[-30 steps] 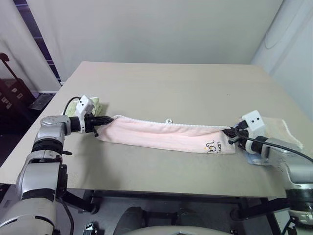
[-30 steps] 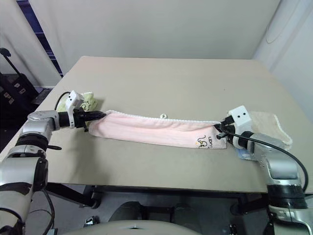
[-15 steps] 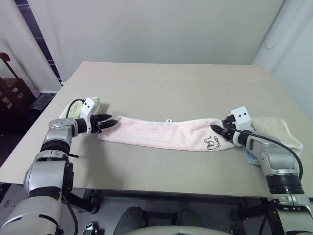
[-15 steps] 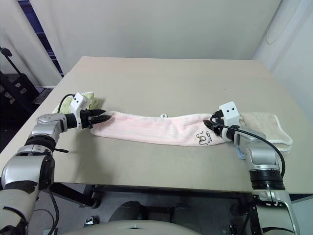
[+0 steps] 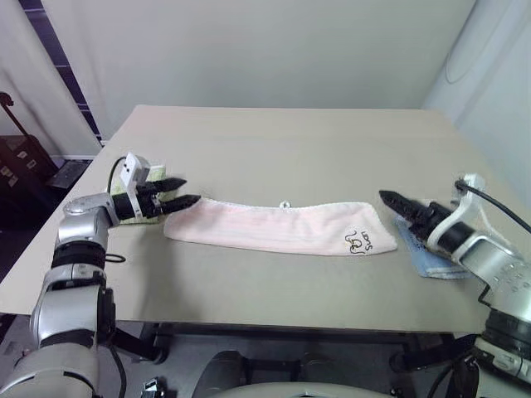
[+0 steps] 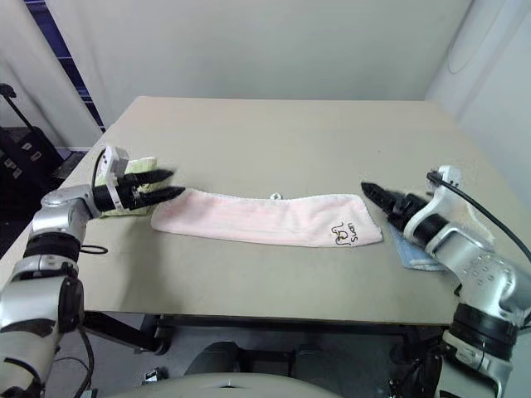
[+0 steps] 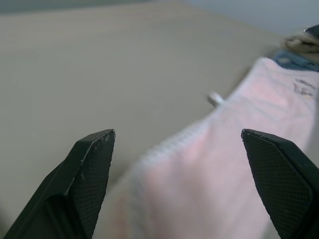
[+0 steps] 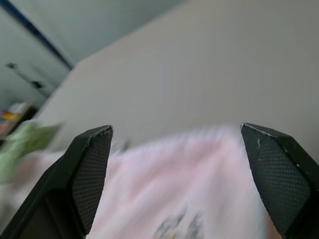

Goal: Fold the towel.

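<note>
My gripper will carry the dark script's end inward, and both layers will fold over together because the pale pink towel's near edge is a smooth fold.
The pale pink towel lies stretched out flat across the table, its loop tab on the far edge and its dark script at the right end. My left gripper hovers open just off the towel's left end, holding nothing. Just beyond the right end, my right gripper is open and empty too, pointing at the towel. In the left wrist view the towel runs away between the spread fingers. The right wrist view shows the towel blurred below that gripper's fingers.
A light green towel lies bunched under my left wrist near the table's left edge. A blue cloth lies under my right forearm. The table reaches far back, and its front edge is close to the towel.
Both grippers have let go of the towel's ends and opened. They drew back and rose a little. The right wrist has rolled. The towel has settled flat on the table.
</note>
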You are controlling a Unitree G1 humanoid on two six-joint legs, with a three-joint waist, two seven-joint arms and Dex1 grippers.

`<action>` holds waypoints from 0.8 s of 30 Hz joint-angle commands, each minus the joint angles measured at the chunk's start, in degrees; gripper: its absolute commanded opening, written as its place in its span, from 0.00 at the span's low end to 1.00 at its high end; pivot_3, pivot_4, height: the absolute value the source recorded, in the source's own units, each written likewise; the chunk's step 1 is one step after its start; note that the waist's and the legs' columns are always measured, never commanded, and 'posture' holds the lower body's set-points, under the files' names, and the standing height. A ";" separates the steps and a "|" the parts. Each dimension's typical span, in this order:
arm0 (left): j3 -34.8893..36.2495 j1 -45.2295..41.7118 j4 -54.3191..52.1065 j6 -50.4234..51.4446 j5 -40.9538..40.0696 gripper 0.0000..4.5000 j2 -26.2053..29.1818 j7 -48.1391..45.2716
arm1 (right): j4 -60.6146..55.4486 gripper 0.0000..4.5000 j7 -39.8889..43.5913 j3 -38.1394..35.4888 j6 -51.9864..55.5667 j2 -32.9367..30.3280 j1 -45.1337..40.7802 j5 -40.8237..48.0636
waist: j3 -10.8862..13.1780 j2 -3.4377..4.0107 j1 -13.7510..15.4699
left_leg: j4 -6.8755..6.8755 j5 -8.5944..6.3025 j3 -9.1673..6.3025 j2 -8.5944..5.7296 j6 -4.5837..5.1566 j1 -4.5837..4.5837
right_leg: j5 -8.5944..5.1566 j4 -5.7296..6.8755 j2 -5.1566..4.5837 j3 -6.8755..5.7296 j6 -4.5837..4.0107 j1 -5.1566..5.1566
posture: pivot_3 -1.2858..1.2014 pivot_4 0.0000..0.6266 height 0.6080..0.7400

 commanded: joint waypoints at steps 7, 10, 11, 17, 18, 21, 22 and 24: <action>-3.18 11.20 -16.96 3.31 -1.79 0.95 0.39 -0.98 | 5.65 0.95 -19.55 -12.50 14.71 2.72 4.38 22.78 | -0.08 0.17 0.12 | 0.00 0.00 0.05 0.00 0.00 -0.01 | 0.04 -0.04 -0.06 0.00 -0.09 0.02 | 0.52 0.00 1.00; -3.79 14.41 -20.94 5.71 -2.54 0.95 0.60 -0.63 | 8.01 0.95 -24.88 -11.53 13.62 3.22 5.02 25.92 | -0.14 0.27 0.01 | 0.00 0.00 0.07 0.00 0.01 -0.01 | 0.03 -0.08 -0.06 0.00 -0.09 0.02 | 0.52 0.00 1.00; -3.88 15.11 -22.08 6.68 -2.87 0.95 0.81 -0.70 | 8.52 0.95 -26.25 -10.79 13.32 3.22 5.17 26.81 | -0.14 0.27 -0.11 | -0.01 0.00 0.07 0.00 0.01 -0.01 | 0.04 -0.08 -0.06 0.01 -0.09 0.01 | 0.52 0.00 1.00; -4.28 15.57 -24.54 10.01 -2.92 0.95 0.87 1.62 | 13.12 0.95 -31.01 -6.46 8.16 4.28 2.75 26.43 | -0.15 0.27 -0.96 | -0.01 0.09 0.09 0.00 0.15 0.00 | 0.04 -0.08 -0.05 0.00 -0.07 0.07 | 0.52 0.00 1.00; -4.37 15.36 -24.51 10.24 -2.83 0.95 0.79 2.02 | 13.92 0.95 -31.38 -5.95 7.03 4.38 2.11 26.16 | -0.17 0.25 -1.22 | -0.01 0.10 0.12 0.00 0.17 0.02 | 0.04 -0.10 -0.05 0.00 -0.07 0.09 | 0.52 0.00 1.00; -4.67 15.12 -24.58 10.97 -2.99 0.95 0.63 2.89 | 16.71 0.95 -31.73 -3.97 4.77 4.42 -0.53 25.91 | -0.17 0.24 -1.38 | 0.00 0.16 0.24 0.01 0.28 0.10 | 0.10 -0.16 -0.05 0.05 -0.16 0.13 | 0.52 0.00 1.00; -4.80 15.10 -24.58 11.09 -3.07 0.95 0.63 3.06 | 17.35 0.95 -31.67 -3.32 4.21 4.38 -1.19 25.85 | -0.17 0.24 -1.36 | 0.00 0.19 0.31 0.02 0.32 0.12 | 0.13 -0.16 -0.05 0.10 -0.18 0.12 | 0.52 0.00 1.00; -4.92 15.52 -24.56 10.95 -3.09 0.95 0.65 3.58 | 20.07 0.95 -32.65 -2.43 1.57 5.18 -3.67 24.58 | -0.17 0.24 -1.34 | 0.00 0.25 0.43 0.08 0.44 0.12 | 0.19 -0.17 -0.06 0.13 -0.23 0.09 | 0.52 0.00 1.00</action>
